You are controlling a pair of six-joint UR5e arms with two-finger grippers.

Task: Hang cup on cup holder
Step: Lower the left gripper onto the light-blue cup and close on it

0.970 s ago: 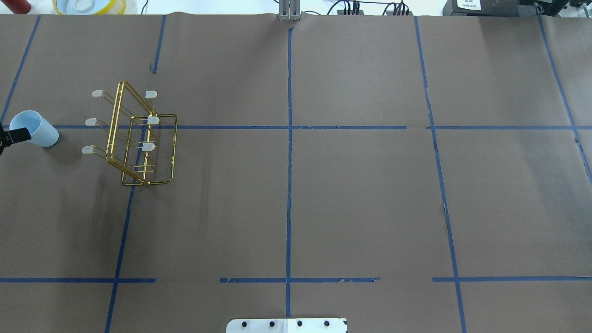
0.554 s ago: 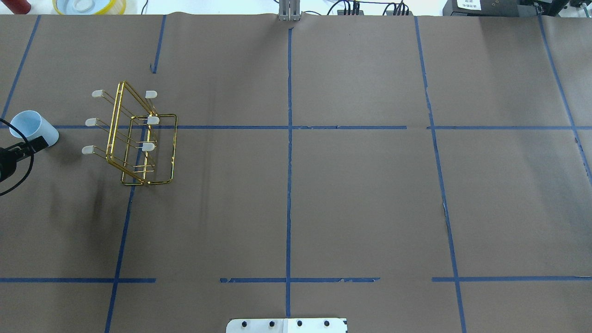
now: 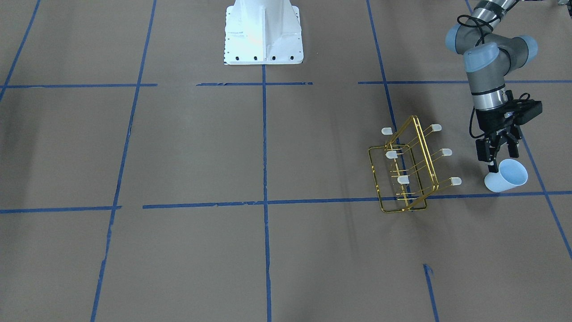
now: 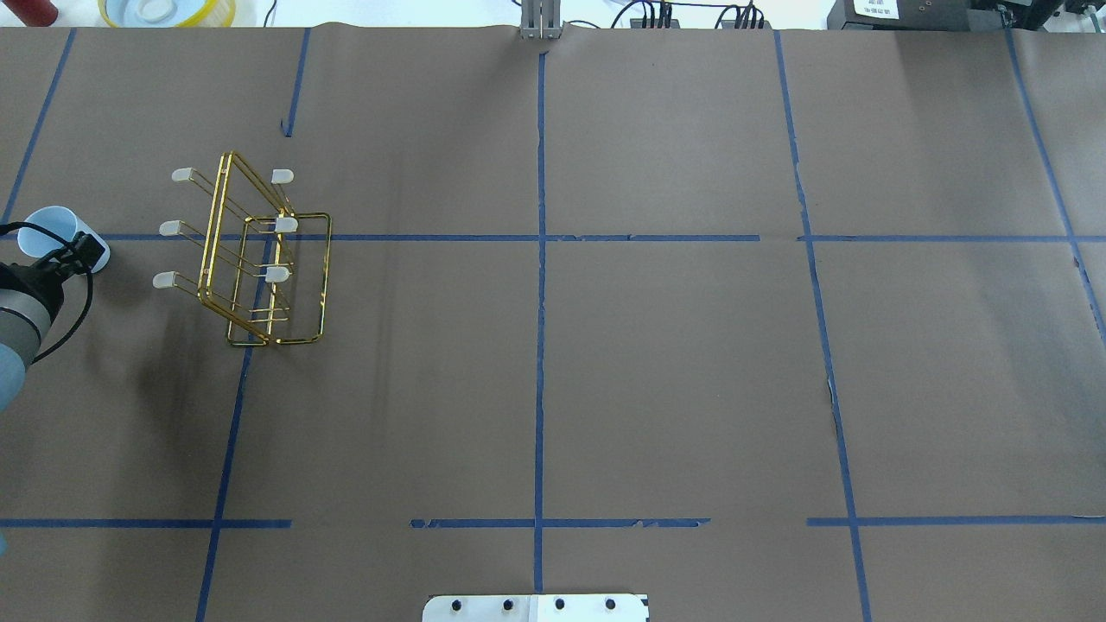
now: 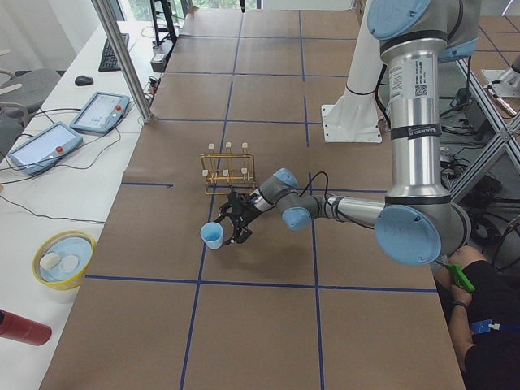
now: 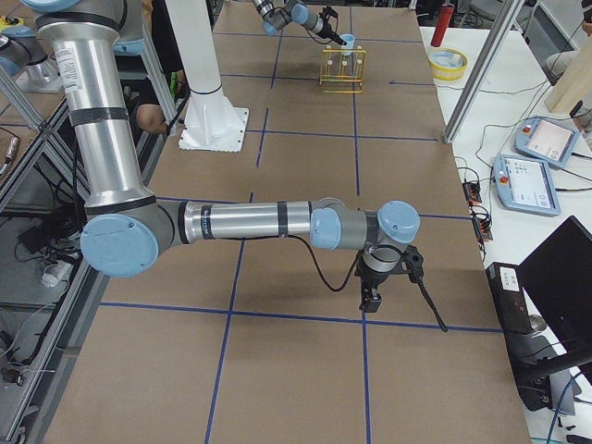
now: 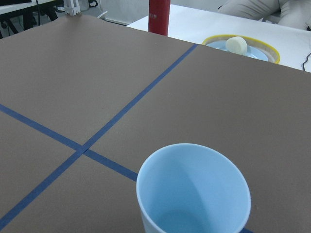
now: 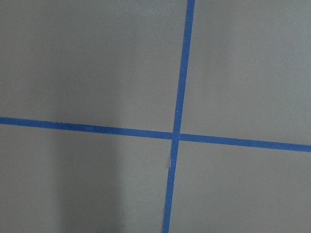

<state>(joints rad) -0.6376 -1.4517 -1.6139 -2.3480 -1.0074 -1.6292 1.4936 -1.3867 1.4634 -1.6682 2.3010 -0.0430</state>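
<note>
The gold cup holder's capped pegs (image 3: 430, 129) lean outward, so I expect the cup (image 3: 505, 175) to hang at a tilt when I lower it opening down over a peg.
The cup (image 3: 507, 175) is pale bluish-white and stands upright, mouth up, on the brown paper by a blue tape line. It fills the bottom of the left wrist view (image 7: 194, 194) and shows partly in the overhead view (image 4: 50, 226). The gold wire cup holder (image 3: 409, 172) stands a short way from it, with capped prongs sticking out both sides (image 4: 259, 259). My left gripper (image 3: 501, 154) is open, with its fingers just on the robot's side of the cup's rim, not closed on it. My right gripper (image 6: 370, 296) hangs high over bare paper far from both. It is open.
A yellow-rimmed bowl (image 7: 241, 46) and a red cylinder (image 7: 159, 17) sit off the paper beyond the cup. The white robot base (image 3: 262, 31) stands at mid table. Blue tape lines cross the brown paper.
My left arm has come further in from the left edge of the overhead view, and the gripper now covers part of the cup. The cup and rack have not moved.
</note>
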